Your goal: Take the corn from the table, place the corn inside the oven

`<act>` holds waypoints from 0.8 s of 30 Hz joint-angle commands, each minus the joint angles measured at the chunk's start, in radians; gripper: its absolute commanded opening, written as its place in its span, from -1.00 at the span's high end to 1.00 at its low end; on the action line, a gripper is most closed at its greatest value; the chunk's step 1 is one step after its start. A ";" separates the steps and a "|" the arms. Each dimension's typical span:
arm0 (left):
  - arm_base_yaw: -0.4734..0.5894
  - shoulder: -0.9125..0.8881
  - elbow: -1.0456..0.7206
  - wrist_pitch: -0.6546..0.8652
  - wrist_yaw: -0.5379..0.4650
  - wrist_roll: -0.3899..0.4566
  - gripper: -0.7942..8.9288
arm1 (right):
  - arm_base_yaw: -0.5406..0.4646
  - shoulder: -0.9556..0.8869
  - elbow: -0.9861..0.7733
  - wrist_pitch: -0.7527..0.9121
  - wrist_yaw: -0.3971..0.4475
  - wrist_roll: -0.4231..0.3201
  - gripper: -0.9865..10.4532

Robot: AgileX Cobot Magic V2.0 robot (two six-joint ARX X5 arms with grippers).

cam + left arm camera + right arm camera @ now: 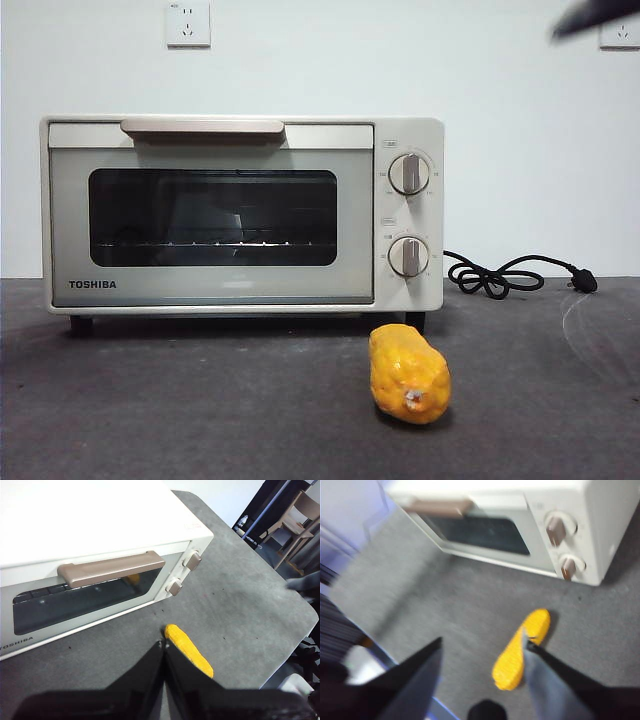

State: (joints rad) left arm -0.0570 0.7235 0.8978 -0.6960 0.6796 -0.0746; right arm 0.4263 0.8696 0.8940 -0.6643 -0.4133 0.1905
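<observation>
The oven door's handle (203, 129) sits along the door's top edge. I expect the oven door to swing down and stay out flat when I pull it open.
The corn (408, 375) lies on the table (200, 410) in front of the oven's knob side, a tapered end toward the camera. The oven (210, 215) stands behind it with its door closed. In the right wrist view, which is blurred, my right gripper (482, 637) hangs open above the table, and the corn (520, 650) lies just beside one jaw, apart from it. My left gripper (163, 642) is shut and holds nothing; the corn (189, 649) lies on the table past its tips, and the oven (100, 530) stands beyond. A black arm tip (590, 15) shows at the top right corner.
The oven's black power cable (500, 275) lies coiled on the table to the right of the oven. The table's rounded edge (300, 630) is close on that side, with a wooden chair (300, 525) beyond it. A white wall stands behind the oven.
</observation>
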 commanded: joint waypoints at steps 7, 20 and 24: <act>0.003 0.003 -0.001 -0.029 -0.020 0.039 0.85 | 0.274 0.273 0.014 0.109 0.281 0.093 -0.23; 0.003 0.012 -0.001 -0.078 -0.081 0.076 0.85 | 0.338 0.608 0.098 0.119 0.442 0.122 -0.22; 0.003 0.013 -0.001 -0.078 -0.081 0.076 0.85 | 0.338 0.677 0.101 0.121 0.445 0.125 -0.21</act>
State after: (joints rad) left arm -0.0570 0.7368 0.8978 -0.7753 0.5972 -0.0151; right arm 0.7620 1.5303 0.9916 -0.5480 0.0269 0.3035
